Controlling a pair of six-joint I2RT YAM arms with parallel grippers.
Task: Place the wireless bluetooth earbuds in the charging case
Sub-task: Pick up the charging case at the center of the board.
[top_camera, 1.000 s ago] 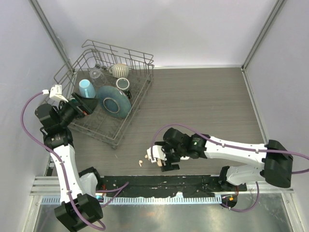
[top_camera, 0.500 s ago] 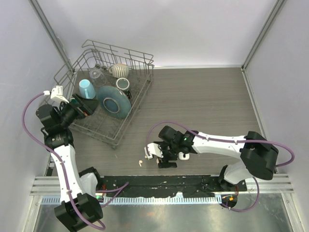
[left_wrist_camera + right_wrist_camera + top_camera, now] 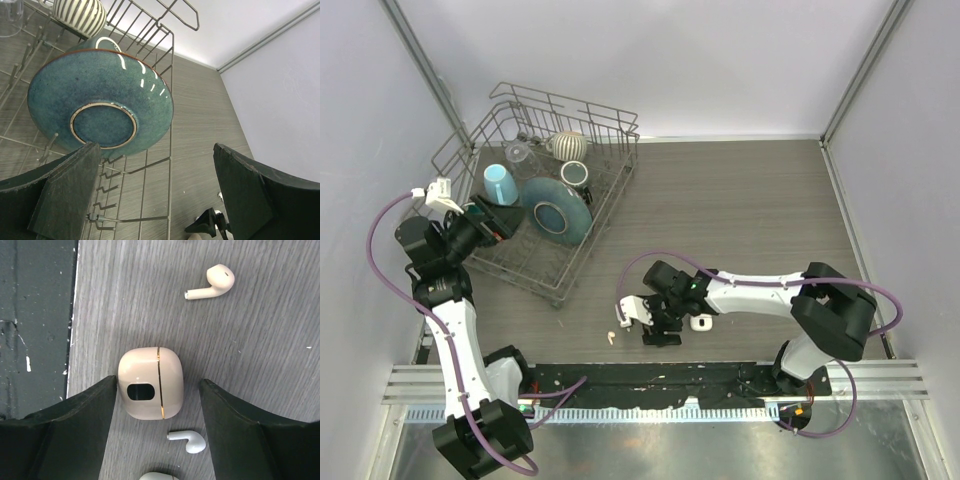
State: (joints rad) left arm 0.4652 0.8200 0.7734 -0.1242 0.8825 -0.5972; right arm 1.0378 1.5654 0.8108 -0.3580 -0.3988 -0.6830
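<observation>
The charging case is closed at its gold seam [image 3: 159,382], so next my right gripper raises the case [image 3: 150,384] to my left gripper. My left gripper should take hold of it before the earbuds go in.
A closed beige charging case [image 3: 150,382] with a gold seam lies on the wood table between the fingers of my right gripper [image 3: 157,381], which is open and straddles it. One finger [image 3: 85,415] is almost against the case's side. One white earbud [image 3: 210,282] lies ahead of the case and another earbud [image 3: 189,440] lies just behind it. In the top view my right gripper [image 3: 647,318] is low over the table near its front edge, with an earbud [image 3: 611,337] to its left. My left gripper [image 3: 505,215] is open and empty over the dish rack.
A wire dish rack [image 3: 610,190] at the back left holds a teal bowl [image 3: 100,95], a blue cup [image 3: 500,183] and a striped cup [image 3: 569,145]. A white rounded object [image 3: 700,322] lies to the right of my right gripper. The black strip [image 3: 35,325] of the table's front edge is close by.
My right arm's forearm has swung in and dropped lower, with the gripper staying over the case; the white object behind it has come into view. My left arm has hardly moved.
</observation>
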